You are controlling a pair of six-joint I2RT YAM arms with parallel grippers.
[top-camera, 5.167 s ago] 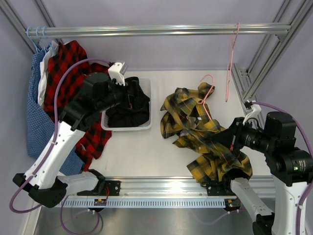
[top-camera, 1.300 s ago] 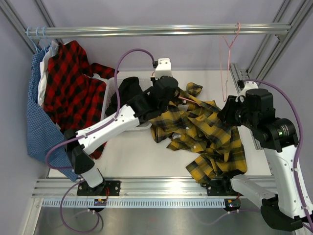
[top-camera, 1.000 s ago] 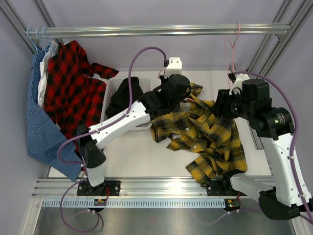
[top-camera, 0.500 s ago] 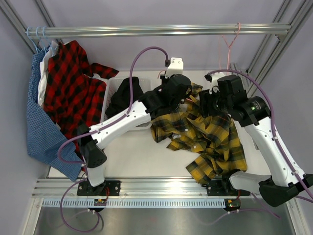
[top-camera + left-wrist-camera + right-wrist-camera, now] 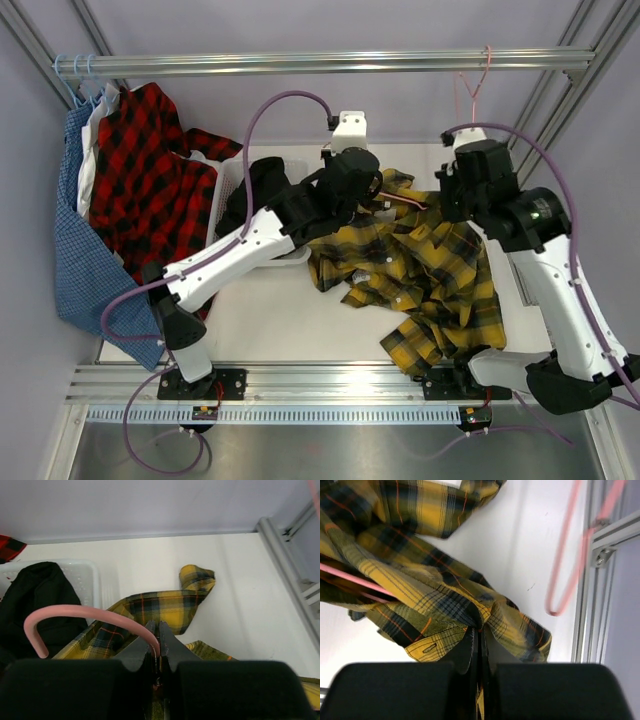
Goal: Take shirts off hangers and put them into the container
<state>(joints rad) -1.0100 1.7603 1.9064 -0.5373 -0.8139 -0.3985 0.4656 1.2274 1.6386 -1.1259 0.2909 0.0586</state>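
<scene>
I should pull the plaid shirt's slack fold toward the frame post (image 5: pixel 587 600) with my right gripper, away from my left gripper, because the pink hanger's wire (image 5: pixel 357 578) runs through the fold.
The yellow-and-black plaid shirt (image 5: pixel 425 275) lies crumpled on the table, right of the container (image 5: pixel 291 259). The black shirt (image 5: pixel 262 185) is piled inside that white basket. My left gripper (image 5: pixel 378 200) is shut on the pink hanger (image 5: pixel 75 613) just below its hook, above the plaid shirt (image 5: pixel 165 605). In the left wrist view the gripper (image 5: pixel 157 626) has the basket (image 5: pixel 86 568) and the black shirt (image 5: pixel 42 595) to its left. My right gripper (image 5: pixel 447 212) is shut on a bunched fold of the plaid shirt (image 5: pixel 435 600). The hanger's wire (image 5: pixel 350 577) runs through the cloth.
A bare pink hanger (image 5: pixel 468 95) hangs from the rail (image 5: pixel 320 62) at the right, also seen in the right wrist view (image 5: pixel 565 565). A red-and-black plaid shirt (image 5: pixel 140 170) and a blue checked shirt (image 5: pixel 80 260) hang at the left on light blue hangers (image 5: pixel 75 70). An aluminium frame post (image 5: pixel 495 165) stands on the right.
My right gripper moved toward the rail and took hold of the plaid shirt. My left gripper moved right and shut on the hanger.
</scene>
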